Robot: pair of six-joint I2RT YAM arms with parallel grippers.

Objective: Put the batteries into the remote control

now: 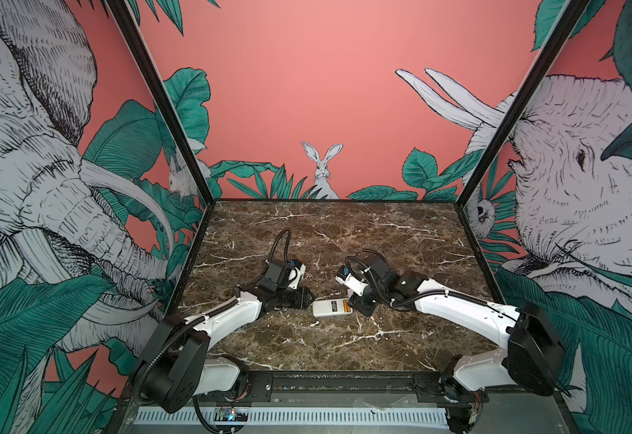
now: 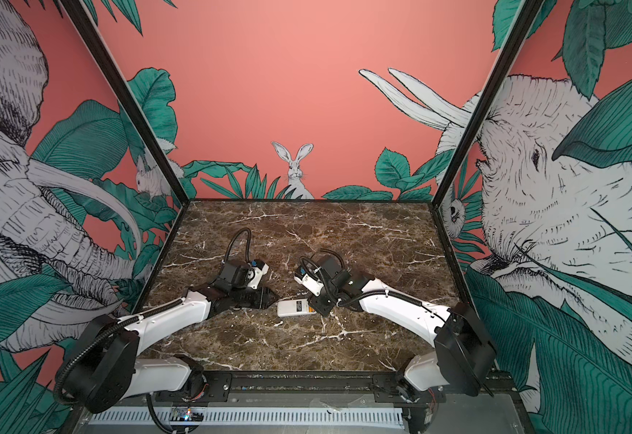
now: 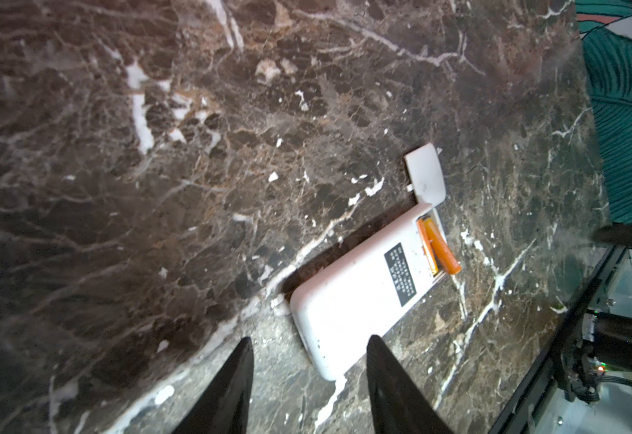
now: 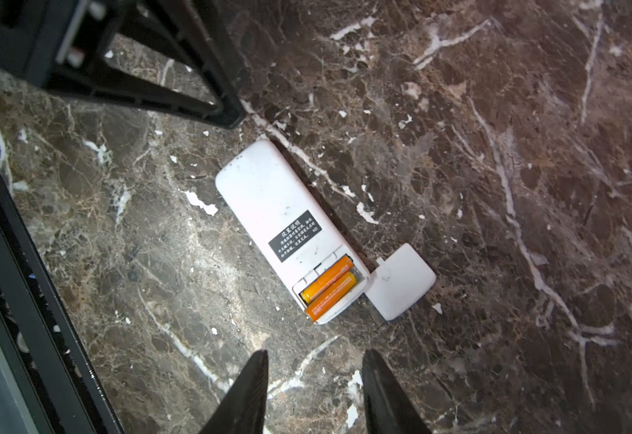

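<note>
One orange battery's end [image 4: 314,312] sticks past the remote's side, so next my left gripper steadies the plain end [image 4: 249,168] while my right gripper presses that battery in.
The remote control [image 4: 277,210] lies back up on the marble table, white with a dark label, between my two grippers in both top views [image 1: 329,309] [image 2: 292,309]. Its battery bay is uncovered. One of the two orange batteries [image 4: 327,280] sits down in the bay. The other [image 4: 331,297] lies crooked along the outer rim, and one end sticks past the remote's side [image 3: 446,255]. My left gripper [image 3: 309,338] is open and holds nothing, just short of the remote's plain end. My right gripper [image 4: 316,351] is open and empty, a short way off the battery end.
The loose white battery cover [image 4: 401,282] lies flat on the table, touching the remote's battery end [image 3: 425,174]. A black frame rail [image 4: 25,300] runs along the table's front edge. Patterned walls close in the other three sides.
</note>
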